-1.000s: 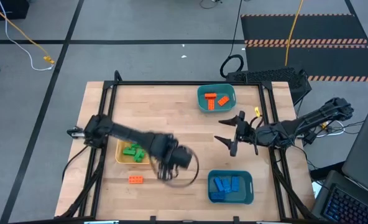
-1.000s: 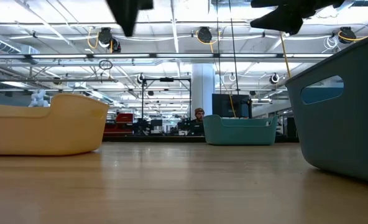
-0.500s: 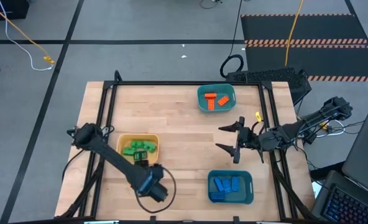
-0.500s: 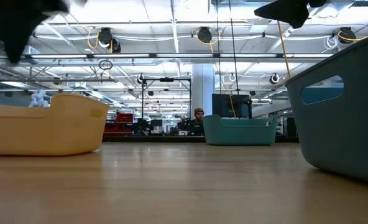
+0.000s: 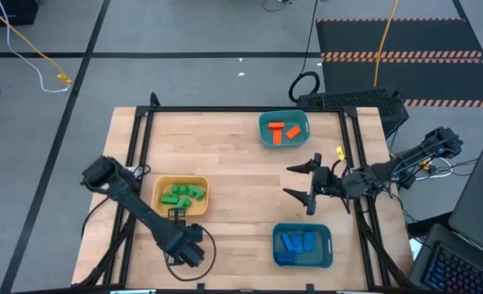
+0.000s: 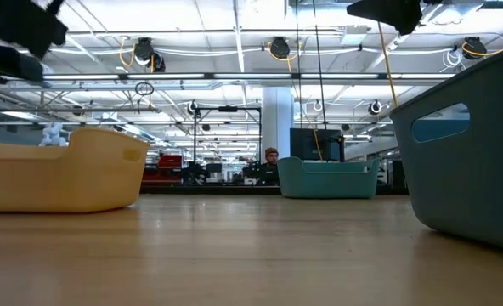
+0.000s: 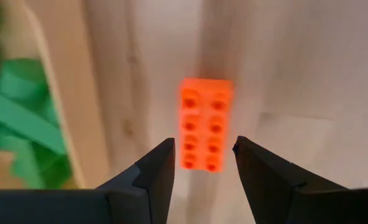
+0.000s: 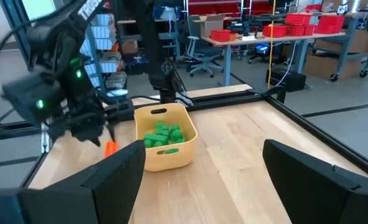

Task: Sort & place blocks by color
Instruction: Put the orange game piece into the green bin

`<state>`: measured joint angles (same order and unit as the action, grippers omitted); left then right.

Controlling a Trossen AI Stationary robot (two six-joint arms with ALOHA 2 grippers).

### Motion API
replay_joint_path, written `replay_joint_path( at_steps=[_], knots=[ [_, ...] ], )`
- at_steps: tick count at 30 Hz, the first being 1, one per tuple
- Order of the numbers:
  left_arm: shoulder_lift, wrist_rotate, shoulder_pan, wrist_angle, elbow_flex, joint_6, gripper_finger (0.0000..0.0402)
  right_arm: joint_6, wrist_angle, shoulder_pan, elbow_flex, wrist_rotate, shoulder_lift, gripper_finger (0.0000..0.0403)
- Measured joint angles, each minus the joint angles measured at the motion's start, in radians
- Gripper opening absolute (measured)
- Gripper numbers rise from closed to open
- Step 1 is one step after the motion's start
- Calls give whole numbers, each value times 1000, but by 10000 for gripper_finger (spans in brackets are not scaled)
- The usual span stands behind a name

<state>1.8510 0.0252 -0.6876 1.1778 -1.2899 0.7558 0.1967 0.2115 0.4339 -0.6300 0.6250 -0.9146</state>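
Observation:
The orange brick (image 7: 204,124) is far from the orange bricks' teal tray. My left gripper should pick the brick up and pass it to my right gripper (image 5: 297,181).
One orange brick (image 7: 204,118) lies flat on the table, studs up, beside the yellow tray (image 5: 199,181) that holds the green bricks (image 5: 180,196). My left gripper (image 7: 202,149) is over the brick near the table's near left, open and pointing down. Its two fingers stand on either side of the brick's end with a gap on each side. In the high view my left gripper (image 5: 179,238) hides the brick; the right wrist view shows the brick (image 8: 111,147) just under it. My right gripper (image 5: 303,181) waits open and empty above the table's right side.
A teal tray (image 5: 263,122) at the far right holds orange bricks (image 5: 284,131). A second teal tray (image 5: 327,245) at the near right holds blue bricks (image 5: 297,242). Bare wood lies between the trays. A black frame rail (image 5: 225,109) runs along the table's edges.
My left gripper has swung from the middle of the near side toward the table's near left corner, past the yellow tray. It has come over the orange brick, which lies where it was and is now covered in the high view.

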Motion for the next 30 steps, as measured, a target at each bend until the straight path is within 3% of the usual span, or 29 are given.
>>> replay_joint_path(
  at_steps=[9, 18, 23, 27, 30],
  knots=[
    [-167, 127, -7, -211, 186, 50, 179, 3, -6, 0, 0, -15, 0, 318],
    [-169, 90, 23, -215, 250, 47, 280, -11, -3, 1, 0, -54, 0, 318],
    [-169, 96, 33, -296, 273, 29, 324, -14, 1, 1, 0, -54, 0, 318],
    [-169, 105, 34, -404, 332, 65, 329, -14, 1, 1, 0, -54, 0, 318],
    [-169, 105, 34, -436, 373, 103, 308, -17, 1, 1, 0, -54, 0, 318]
  ],
)
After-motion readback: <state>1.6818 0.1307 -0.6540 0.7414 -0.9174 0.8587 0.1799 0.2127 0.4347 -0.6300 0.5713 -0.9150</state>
